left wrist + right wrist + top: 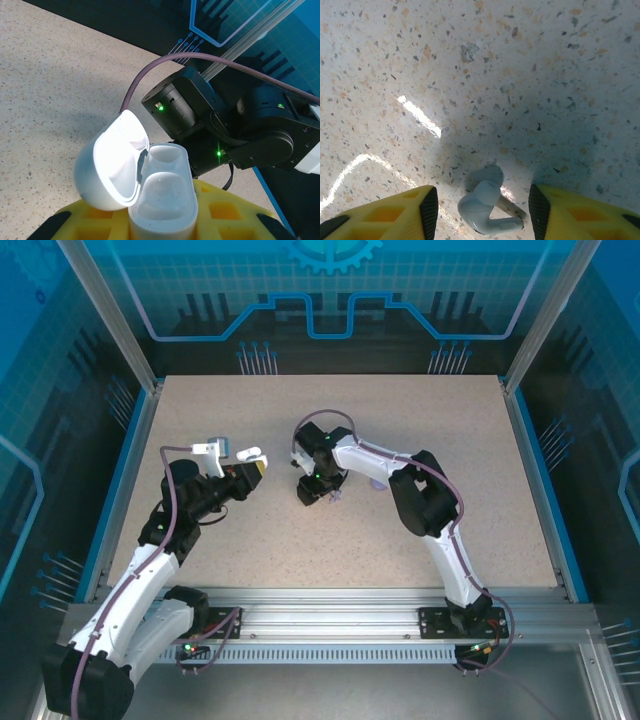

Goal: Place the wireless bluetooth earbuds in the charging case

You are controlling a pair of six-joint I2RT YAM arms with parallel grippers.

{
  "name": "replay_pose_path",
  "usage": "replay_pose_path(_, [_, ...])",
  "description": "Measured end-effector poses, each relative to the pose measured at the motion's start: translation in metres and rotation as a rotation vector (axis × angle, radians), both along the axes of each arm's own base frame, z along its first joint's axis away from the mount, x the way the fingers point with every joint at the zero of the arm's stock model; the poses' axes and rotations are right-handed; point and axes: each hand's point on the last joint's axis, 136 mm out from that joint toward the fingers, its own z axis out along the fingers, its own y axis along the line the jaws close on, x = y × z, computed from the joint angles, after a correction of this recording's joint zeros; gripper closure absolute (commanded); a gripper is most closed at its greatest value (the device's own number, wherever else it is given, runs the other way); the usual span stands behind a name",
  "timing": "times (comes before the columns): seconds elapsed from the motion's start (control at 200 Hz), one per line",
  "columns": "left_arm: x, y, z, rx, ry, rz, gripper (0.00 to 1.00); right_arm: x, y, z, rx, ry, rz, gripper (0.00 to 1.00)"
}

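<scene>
The earbud's stem [508, 225] is lying crossways between my right gripper's fingers, so next I turn the earbud to line up with them and take hold of its rounded head [475, 209] before I lift it.
The white charging case [162, 200] stands upright with its lid [112, 165] swung open to the left, and both wells look empty. My left gripper [160, 225] is shut on the case's lower body between yellow fingers [227, 212]. In the top view the case [248, 454] is held above the table's left middle. One pale grey-white earbud [485, 207] lies on the speckled table. My right gripper [482, 212] is open and straddles the earbud, its fingers [395, 215] apart from it on both sides. In the top view the right gripper [316, 490] points down at mid-table.
The right arm [425, 500] bends across the table's centre right, and its dark wrist [200, 115] looms behind the case. A pale purple disc [377, 483] peeks out from under that arm. Blue rails [535, 470] edge the speckled tabletop [330, 410].
</scene>
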Motion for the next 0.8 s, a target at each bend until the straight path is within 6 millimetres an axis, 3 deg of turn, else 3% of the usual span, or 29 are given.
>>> replay_pose_path(0.255, [-0.001, -0.001, 0.000, -0.002, 0.000, -0.006, 0.85, -0.014, -0.002, -0.002, -0.059, -0.027, 0.164, 0.49])
replay_pose_path(0.505, [-0.001, -0.001, 0.001, -0.003, -0.001, -0.006, 0.85, -0.018, -0.003, -0.003, -0.109, -0.049, 0.188, 0.69])
replay_pose_path(0.8, [0.000, -0.001, 0.001, -0.004, -0.004, -0.007, 0.85, -0.013, -0.004, -0.002, -0.120, -0.054, 0.085, 0.48])
